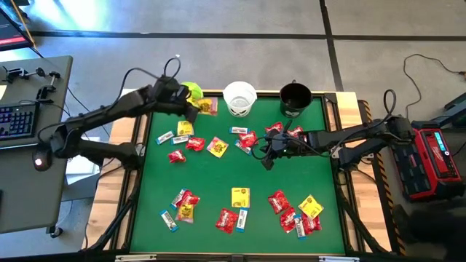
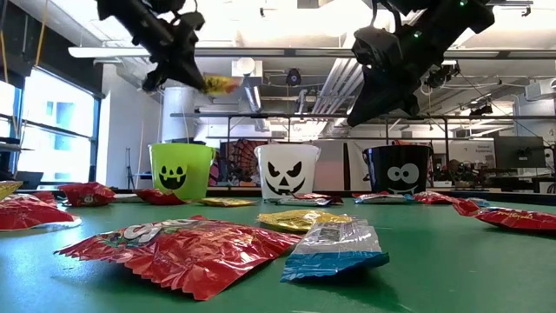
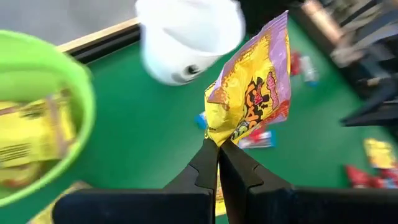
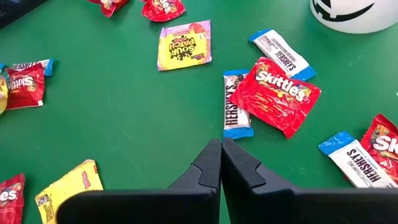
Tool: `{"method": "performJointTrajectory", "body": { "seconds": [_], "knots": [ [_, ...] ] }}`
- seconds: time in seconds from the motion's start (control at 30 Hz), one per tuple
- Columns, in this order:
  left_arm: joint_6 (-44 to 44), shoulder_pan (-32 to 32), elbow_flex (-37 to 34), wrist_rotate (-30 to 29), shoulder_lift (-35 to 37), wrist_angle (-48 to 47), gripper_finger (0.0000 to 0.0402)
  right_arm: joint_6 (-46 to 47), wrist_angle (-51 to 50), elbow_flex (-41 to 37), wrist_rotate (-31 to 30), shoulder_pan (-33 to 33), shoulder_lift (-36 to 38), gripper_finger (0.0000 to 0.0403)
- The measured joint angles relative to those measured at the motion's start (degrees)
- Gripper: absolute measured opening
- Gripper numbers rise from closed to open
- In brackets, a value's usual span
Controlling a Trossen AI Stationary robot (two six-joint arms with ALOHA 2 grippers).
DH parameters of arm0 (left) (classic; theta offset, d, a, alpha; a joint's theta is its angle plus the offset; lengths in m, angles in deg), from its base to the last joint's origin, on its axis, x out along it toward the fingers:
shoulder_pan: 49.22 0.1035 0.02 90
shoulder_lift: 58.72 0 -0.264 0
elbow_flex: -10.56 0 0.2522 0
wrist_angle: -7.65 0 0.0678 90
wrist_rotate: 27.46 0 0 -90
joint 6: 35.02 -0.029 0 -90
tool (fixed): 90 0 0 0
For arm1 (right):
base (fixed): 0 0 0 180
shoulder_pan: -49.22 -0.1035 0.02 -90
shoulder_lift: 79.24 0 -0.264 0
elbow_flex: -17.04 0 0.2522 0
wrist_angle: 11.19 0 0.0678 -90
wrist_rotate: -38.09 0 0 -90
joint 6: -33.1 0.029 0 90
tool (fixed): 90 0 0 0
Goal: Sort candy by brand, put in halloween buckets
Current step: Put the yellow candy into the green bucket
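Note:
The held yellow packet (image 3: 252,87) matches the yellow packets inside the lime green bucket (image 3: 37,134), so my left gripper goes on carrying it until it hangs inside the bucket's rim before it releases it.
My left gripper (image 3: 218,144) is shut on a yellow packet (image 3: 249,93), in the air beside the lime green bucket (image 1: 191,90) at the table's far left. That bucket (image 3: 37,124) holds yellow packets. The white bucket (image 1: 239,98) and the black bucket (image 1: 295,98) stand to its right along the far edge. My right gripper (image 4: 221,148) hangs shut and holds nothing. It is above the mat right of centre, over a red packet (image 4: 277,93) and a blue-and-white bar (image 4: 236,106). More candy lies scattered flat on the green mat (image 1: 218,175). My left gripper pinches one end of the yellow packet (image 3: 214,134) between its two fingers. The fingers slant down from the table's left side. The packet sticks out past the fingertips, lifted clear of the table, next to the lime green bucket's rim (image 3: 84,106).
Red, yellow and blue-and-white candy (image 1: 233,198) lies in loose groups over the near and middle mat. A wooden frame (image 1: 348,145) borders the mat. A desk with a keyboard (image 1: 18,120) stands off the left side, and a red device (image 1: 437,156) off the right.

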State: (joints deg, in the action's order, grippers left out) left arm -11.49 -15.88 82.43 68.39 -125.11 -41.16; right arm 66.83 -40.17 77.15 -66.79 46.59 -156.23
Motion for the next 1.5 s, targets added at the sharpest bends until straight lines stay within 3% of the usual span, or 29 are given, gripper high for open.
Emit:
{"method": "performJointTrajectory", "body": {
  "seconds": [0.3,0.5,0.87,1.2,1.5],
  "knots": [
    [-6.0,8.0,3.3,-2.7,-7.6,-9.8,0.0,1.0,0.0,0.0,-1.5,0.0,0.0,0.0],
    [-6.7,12.7,3.4,-7.9,-10.3,-9.0,0.0,1.4,0.0,0.0,-1.5,0.0,0.0,0.0],
    [-12.1,19.0,4.0,-10.2,-12.1,-9.2,0.0,2.1,0.0,0.0,-1.5,0.0,0.0,0.0],
    [-30.3,19.1,18.6,-12.6,-24.4,-23.7,0.0,0.8,0.0,0.0,-1.5,0.1,0.0,0.0],
    [-39.8,17.9,24.7,-15.5,-33.4,-28.6,0.0,2.0,0.0,0.0,-1.5,0.1,0.0,0.0]
  ]
}}
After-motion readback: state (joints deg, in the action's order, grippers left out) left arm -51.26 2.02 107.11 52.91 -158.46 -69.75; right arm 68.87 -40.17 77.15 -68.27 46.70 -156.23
